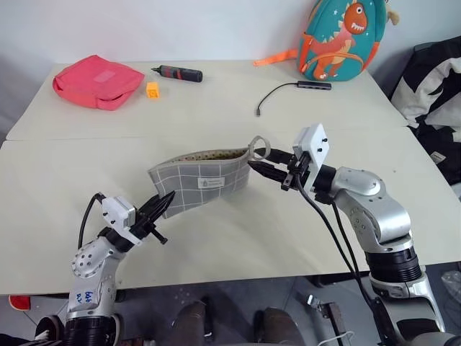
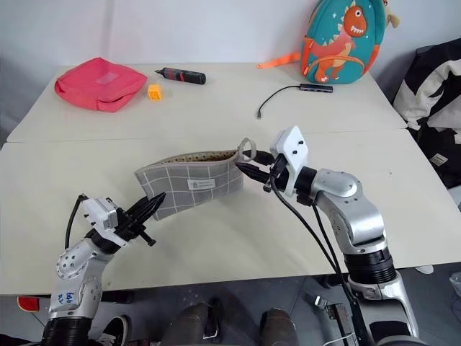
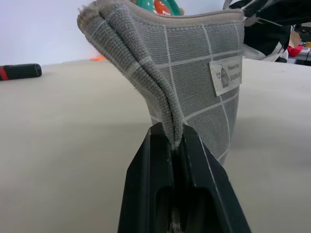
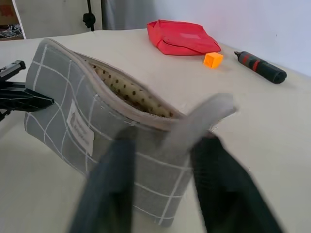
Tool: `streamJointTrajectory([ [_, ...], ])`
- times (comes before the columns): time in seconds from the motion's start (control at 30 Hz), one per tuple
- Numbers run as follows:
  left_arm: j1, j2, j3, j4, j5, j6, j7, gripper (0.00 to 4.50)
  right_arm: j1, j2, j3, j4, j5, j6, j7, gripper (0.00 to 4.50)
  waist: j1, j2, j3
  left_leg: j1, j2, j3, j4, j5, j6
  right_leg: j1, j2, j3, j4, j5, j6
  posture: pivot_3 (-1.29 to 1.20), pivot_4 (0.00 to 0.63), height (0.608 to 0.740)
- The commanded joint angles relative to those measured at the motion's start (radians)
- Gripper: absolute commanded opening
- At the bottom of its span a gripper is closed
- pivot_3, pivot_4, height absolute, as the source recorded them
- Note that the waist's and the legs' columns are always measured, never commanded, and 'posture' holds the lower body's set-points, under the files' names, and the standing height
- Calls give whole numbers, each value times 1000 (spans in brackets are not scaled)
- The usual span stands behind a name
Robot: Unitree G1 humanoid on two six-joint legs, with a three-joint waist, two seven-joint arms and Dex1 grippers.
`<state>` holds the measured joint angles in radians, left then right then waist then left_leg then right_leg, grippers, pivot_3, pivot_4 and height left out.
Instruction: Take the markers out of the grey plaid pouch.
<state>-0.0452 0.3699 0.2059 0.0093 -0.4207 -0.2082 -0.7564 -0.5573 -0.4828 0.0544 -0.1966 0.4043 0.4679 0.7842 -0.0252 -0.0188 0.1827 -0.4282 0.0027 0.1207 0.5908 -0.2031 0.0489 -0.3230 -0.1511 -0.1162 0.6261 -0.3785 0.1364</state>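
Observation:
My left gripper is on the grey pouch's lower corner, and the pouch's opening point(image 1: 214, 155) stays narrow. So next I keep that grip and turn the pouch to show more of its opening before I reach in with my right gripper.
The grey plaid pouch point(image 1: 202, 180) hangs above the table between my two grippers, its mouth facing up and open on the tan dotted lining point(image 4: 127, 94). My left gripper point(image 1: 167, 200) is shut on the pouch's lower left corner, and the fabric is pinched between its fingers point(image 3: 160, 160). My right gripper point(image 1: 265, 162) is at the pouch's other end by the grey loop point(image 1: 259, 148). Its fingers stand apart, with the loop point(image 4: 204, 114) and the pouch's edge lying between them. The markers are hidden.
At the table's back left lie a pink-red pouch point(image 1: 97, 81), an orange cube point(image 1: 152, 89) and a black-and-red screwdriver point(image 1: 178, 73). A black cable with a hub point(image 1: 288, 90) and a dinosaur backpack point(image 1: 342, 36) sit at the back right.

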Motion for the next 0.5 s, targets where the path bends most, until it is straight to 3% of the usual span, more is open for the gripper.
streamJointTrajectory([
  [0.03,-9,22,3,-9,32,-66,-15,0,15,-63,-53,-21,-3,-26,30,3068,4,0,0,0,0,0,0,0,0,0,0,0,0,0,0,0,150,740],
  [0.13,-16,40,-7,3,66,-127,-37,0,11,-130,-95,-27,36,4,75,4075,6,0,0,0,0,0,0,-2,-1,0,0,0,-1,0,0,0,150,740],
  [0.27,-26,49,-22,13,79,-164,-50,0,-18,-184,-128,0,49,2,111,4075,6,0,0,0,0,0,0,-2,-2,0,-1,0,-1,0,0,0,150,740],
  [0.5,-34,63,-66,39,127,-225,-74,0,-132,-65,-52,-161,112,69,44,4075,-4,0,0,0,3,0,0,-1,-1,-1,0,0,0,0,0,0,150,740],
])
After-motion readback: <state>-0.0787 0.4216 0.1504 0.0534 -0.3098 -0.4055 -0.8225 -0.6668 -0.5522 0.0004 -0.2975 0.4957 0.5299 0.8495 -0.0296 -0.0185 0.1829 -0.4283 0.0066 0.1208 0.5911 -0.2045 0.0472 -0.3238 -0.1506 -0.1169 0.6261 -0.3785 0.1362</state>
